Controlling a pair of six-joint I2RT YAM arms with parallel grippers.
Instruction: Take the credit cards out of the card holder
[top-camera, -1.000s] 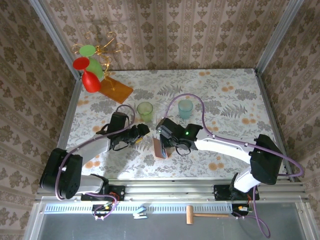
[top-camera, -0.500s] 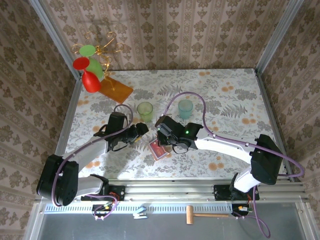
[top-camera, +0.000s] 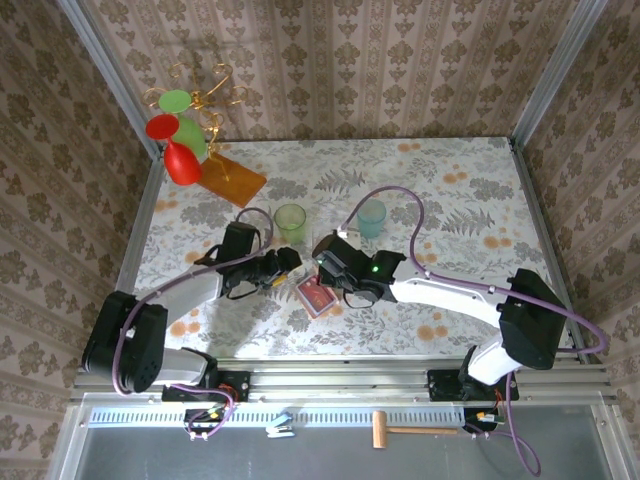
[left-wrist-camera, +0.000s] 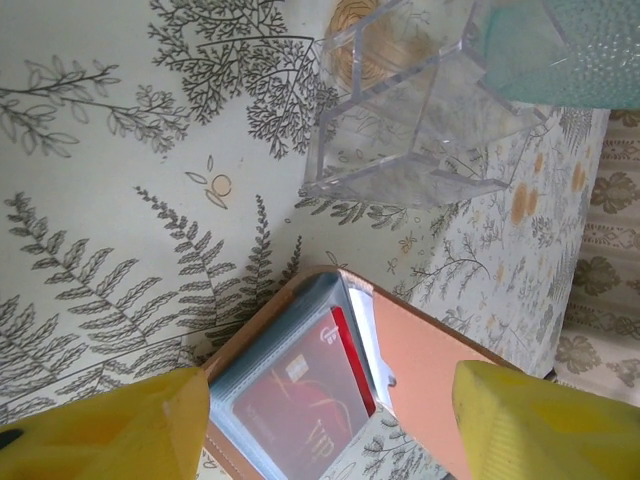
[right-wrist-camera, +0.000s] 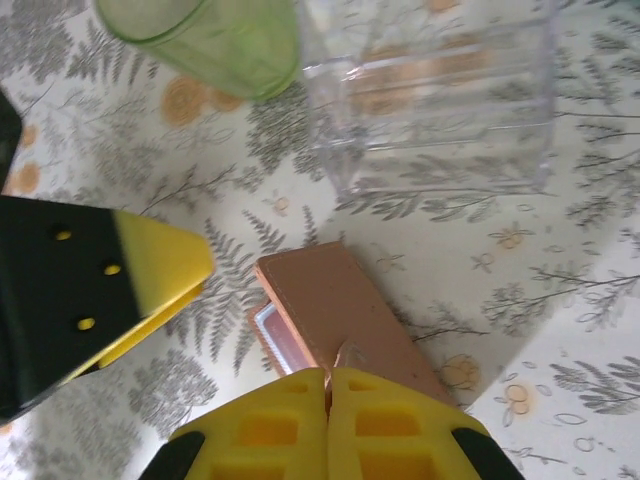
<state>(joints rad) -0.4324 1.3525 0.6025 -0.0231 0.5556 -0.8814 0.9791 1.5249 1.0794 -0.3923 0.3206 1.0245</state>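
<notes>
The card holder lies crooked with its tan cover half open (right-wrist-camera: 335, 290), so the robot's left gripper should keep the sleeves (top-camera: 316, 296) pressed down while the right gripper pulls the cover flat.
The card holder (top-camera: 315, 296) lies open on the flowered table between the two arms. In the left wrist view its tan cover (left-wrist-camera: 430, 365) is lifted off the clear sleeves, and a red credit card (left-wrist-camera: 300, 400) with gold print sits in the top sleeve. My right gripper (right-wrist-camera: 328, 378) is shut, pinching the small strap of the tan cover (right-wrist-camera: 335, 310). In the top view the right gripper (top-camera: 331, 283) is at the holder's right side. My left gripper (left-wrist-camera: 330, 435) is open, its yellow fingers (left-wrist-camera: 110, 430) short of the holder; from above the left gripper (top-camera: 290, 264) is left of the holder.
A clear plastic box (left-wrist-camera: 420, 130) stands just beyond the holder, with a green cup (top-camera: 290, 218) and a teal cup (top-camera: 371, 215) behind it. An orange-brown board (top-camera: 232, 178) and a wire stand with red and green glasses (top-camera: 180, 150) are at the back left.
The holder stood on edge a second ago; it now lies opened, the red card showing. The right gripper has barely moved. The left gripper has barely shifted.
</notes>
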